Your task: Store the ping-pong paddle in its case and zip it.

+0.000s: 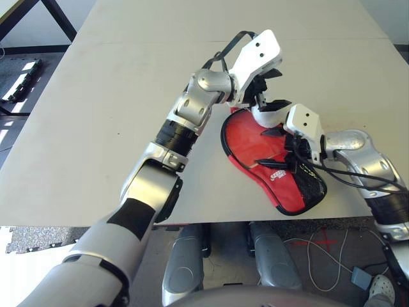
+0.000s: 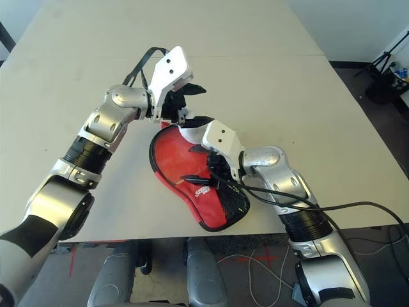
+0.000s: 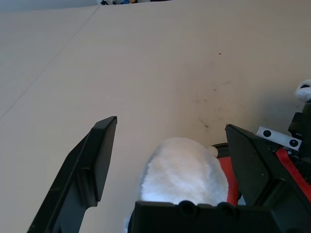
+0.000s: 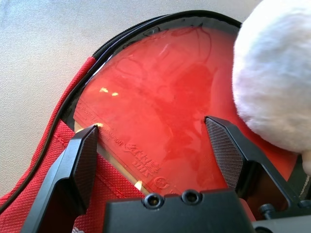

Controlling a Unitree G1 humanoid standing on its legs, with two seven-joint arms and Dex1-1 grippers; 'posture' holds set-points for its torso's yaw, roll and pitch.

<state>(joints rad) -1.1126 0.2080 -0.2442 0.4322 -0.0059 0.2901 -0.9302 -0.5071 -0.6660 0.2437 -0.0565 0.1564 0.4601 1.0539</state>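
Note:
My gripper will pull the white fluffy plush toy (image 1: 271,116), which is fastened to the zipper pull, so the toy will drag the zipper (image 4: 221,15) shut along the case's rim.
The case (image 1: 297,192) lies near the table's front edge, red with black zipper edging (image 4: 97,53), its round end covered by a clear window. Inside it I see the ping-pong paddle's (image 4: 160,97) glossy red face; the handle is hidden. My right gripper (image 1: 271,148) hovers open just over that face, with nothing between its fingers. My left gripper (image 1: 273,89) reaches across to the case's far end and stands open just above a white and grey plush toy (image 3: 180,170) that rests at the case's rim.
The pale table (image 1: 128,96) stretches bare to the left and far side. Its front edge (image 1: 96,225) runs close to the case's narrow end. Black cables (image 1: 358,176) trail from my right wrist.

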